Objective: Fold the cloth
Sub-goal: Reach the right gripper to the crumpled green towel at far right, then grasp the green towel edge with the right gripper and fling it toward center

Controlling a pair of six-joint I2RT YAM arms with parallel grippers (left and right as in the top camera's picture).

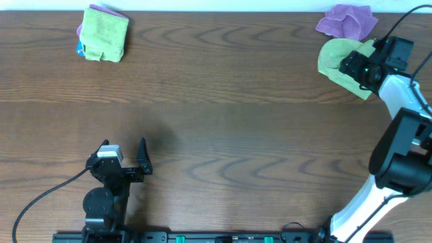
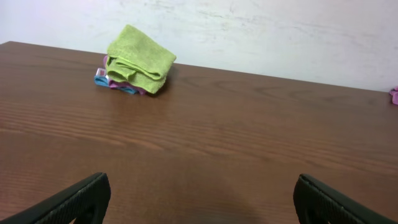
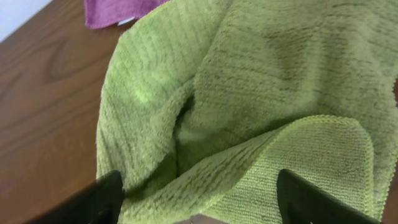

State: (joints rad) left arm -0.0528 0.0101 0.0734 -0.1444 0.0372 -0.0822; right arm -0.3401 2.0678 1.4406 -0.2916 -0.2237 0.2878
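The green cloth point(image 1: 337, 59) is crumpled next to the purple cloth, far from the robot's left gripper, so the robot's right gripper should spread it out on the open middle point(image 1: 253, 140) before folding it.
A crumpled green cloth point(image 1: 335, 59) lies at the table's far right and fills the right wrist view point(image 3: 267, 93). My right gripper point(image 1: 356, 66) hovers right over it, open, a finger on each side of a raised fold point(image 3: 200, 202). My left gripper point(image 1: 125, 156) is open and empty near the front left edge, with only bare wood between its fingers point(image 2: 199, 202).
A folded green cloth point(image 1: 105, 32) rests on a stack of folded cloths at the far left, also shown in the left wrist view point(image 2: 138, 60). A crumpled purple cloth point(image 1: 347, 20) lies behind the green one, also visible in the right wrist view point(image 3: 115, 10).
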